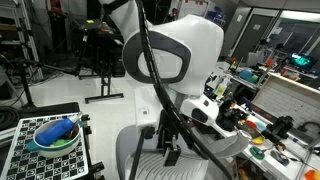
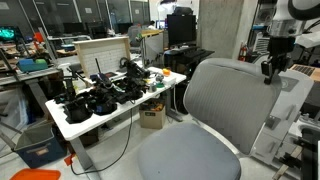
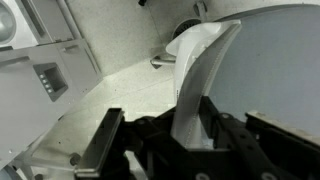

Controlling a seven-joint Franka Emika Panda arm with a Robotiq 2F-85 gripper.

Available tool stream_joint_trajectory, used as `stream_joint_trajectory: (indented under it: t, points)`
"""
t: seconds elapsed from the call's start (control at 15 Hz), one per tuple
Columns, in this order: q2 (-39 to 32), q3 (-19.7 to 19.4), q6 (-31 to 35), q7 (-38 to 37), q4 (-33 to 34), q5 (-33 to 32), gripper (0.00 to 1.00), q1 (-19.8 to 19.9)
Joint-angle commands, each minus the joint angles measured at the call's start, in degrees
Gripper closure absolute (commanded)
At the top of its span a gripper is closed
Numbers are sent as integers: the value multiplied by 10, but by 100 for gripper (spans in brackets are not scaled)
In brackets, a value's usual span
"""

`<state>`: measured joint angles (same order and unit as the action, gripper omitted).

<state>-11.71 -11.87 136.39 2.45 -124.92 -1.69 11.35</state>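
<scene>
My fingers sit either side of the backrest's edge (image 3: 212, 62). I should keep moving the grey office chair (image 2: 232, 98) until open floor appears beside the white table, then release.
My gripper (image 3: 190, 135) is shut on the top edge of a chair's backrest, which runs away from the jaws in the wrist view. The gripper holds the top edge of the backrest of a grey office chair (image 2: 225, 95) in an exterior view, where the gripper (image 2: 270, 68) sits at the top right. The chair's grey surface (image 3: 275, 60) fills the right of the wrist view. In an exterior view the gripper (image 1: 170, 150) is low at the centre, at the chair (image 1: 135, 160), partly hidden by the arm's black cable.
A white table (image 2: 75, 128) crowded with black gear and cables stands beside the chair. A cardboard box (image 2: 152, 117) and a blue bin (image 2: 40, 152) sit under it. A white bowl (image 1: 55, 133) rests on a checkered board (image 1: 20, 150). A cluttered bench (image 1: 265, 125) is nearby.
</scene>
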Motion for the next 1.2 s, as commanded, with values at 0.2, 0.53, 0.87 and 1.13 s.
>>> stream_joint_trajectory:
  t: [0.2,0.53,0.87,1.13]
  points:
    - [30,21,9,-79,-41,-62,94,-51]
    - [41,47,-8,-174,-54,-94,94,-99]
    - [56,92,-37,-262,-61,-98,94,-148]
    - [56,133,-57,-315,-50,-82,94,-183]
